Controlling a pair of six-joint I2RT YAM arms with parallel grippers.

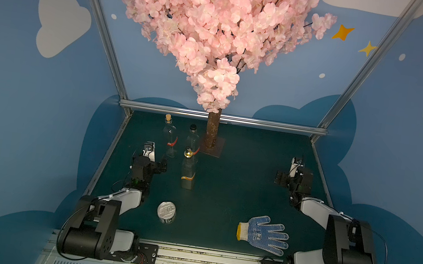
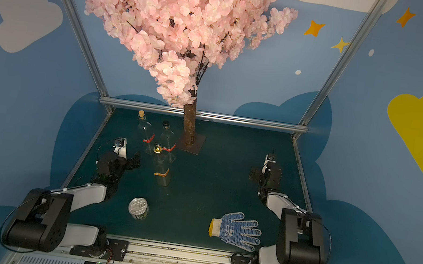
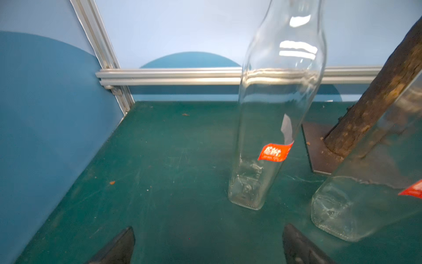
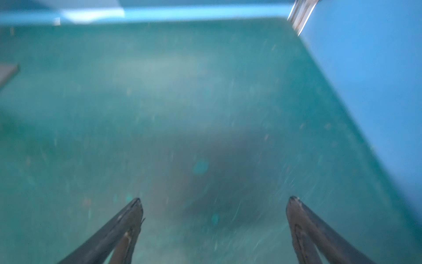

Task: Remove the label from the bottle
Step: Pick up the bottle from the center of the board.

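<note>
The gold-capped bottle [image 1: 188, 174] is far from the robot's right gripper, so the left gripper should first pick the bottle up by its neck [image 1: 188, 157] and bring it to the middle.
Three clear glass bottles stand at the back left of the green mat. A cork-stoppered bottle [image 1: 168, 138] carries a red label [image 1: 171, 142], and a black-capped bottle [image 1: 192, 138] has a red label [image 1: 196, 151]. The gold-capped bottle [image 1: 189, 168] in front wears a yellowish label [image 1: 187, 176]. My left gripper [image 1: 163, 165] is open, just left of the gold-capped bottle and apart from it. In the left wrist view a bottle [image 3: 274, 109] with a red label [image 3: 274, 152] stands ahead of the open left gripper [image 3: 209, 229], and a second bottle [image 3: 356, 194] is beside it. My right gripper [image 1: 281, 179] [image 4: 215, 200] is open over bare mat.
An artificial blossom tree's trunk [image 1: 212, 130] on a square base plate [image 1: 213, 149] stands behind the bottles. A tin can [image 1: 166, 212] sits front left and a dotted work glove [image 1: 264, 234] front right. Aluminium frame rails [image 1: 223, 117] border the mat.
</note>
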